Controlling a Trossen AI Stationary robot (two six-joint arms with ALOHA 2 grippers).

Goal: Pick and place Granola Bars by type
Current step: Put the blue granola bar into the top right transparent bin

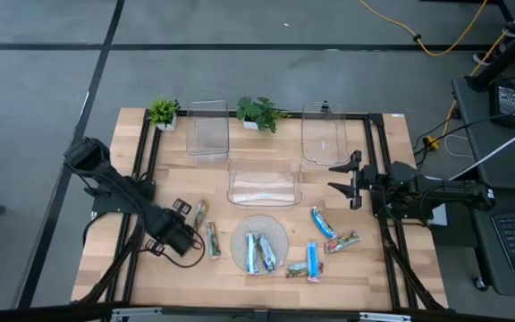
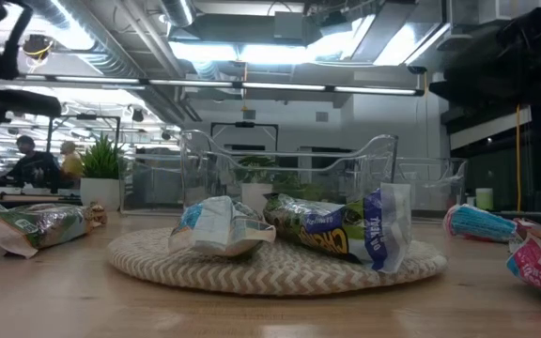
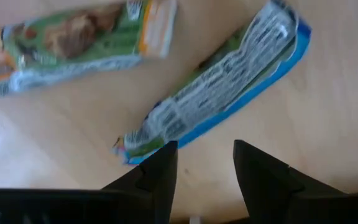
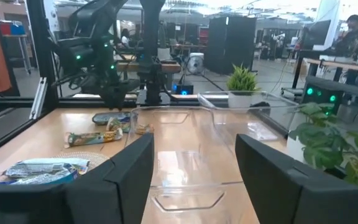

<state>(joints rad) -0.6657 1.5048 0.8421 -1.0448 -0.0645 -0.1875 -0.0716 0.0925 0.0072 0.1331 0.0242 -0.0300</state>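
Observation:
The blue-edged bar (image 3: 219, 87) lies apart from the green bar, so my left gripper should keep going in until its fingers are on both sides of the blue-edged bar's near end (image 3: 146, 138), and then it should close.
Several foil-wrapped granola bars lie flat on the table. Two lie on the round woven mat (image 1: 259, 241), seen up close in the low view (image 2: 219, 227) (image 2: 346, 223). Three lie by my left gripper (image 1: 184, 234): two green ones and a silvery, blue-edged one (image 3: 222, 81). A blue bar (image 1: 322, 222) and red/green bars (image 1: 342, 241) (image 1: 311, 262) lie to the right of the mat. My left gripper (image 3: 204, 165) is open and low over the blue-edged bar's end. My right gripper (image 1: 351, 179) (image 4: 194, 149) is open and hovers by the right bin. My left gripper comes from above, pointing down. One fingertip (image 3: 163, 155) stands at the end (image 3: 142, 140) of the blue-edged bar, which lies flat on the table. Whether the finger touches it, I cannot tell.
Three clear plastic bins stand on the far half of the table: left (image 1: 207, 130), right (image 1: 323, 132) and middle (image 1: 265, 183). Two small potted plants (image 1: 163, 112) (image 1: 259, 112) stand at the far edge. A black frame rail runs along each side of the table.

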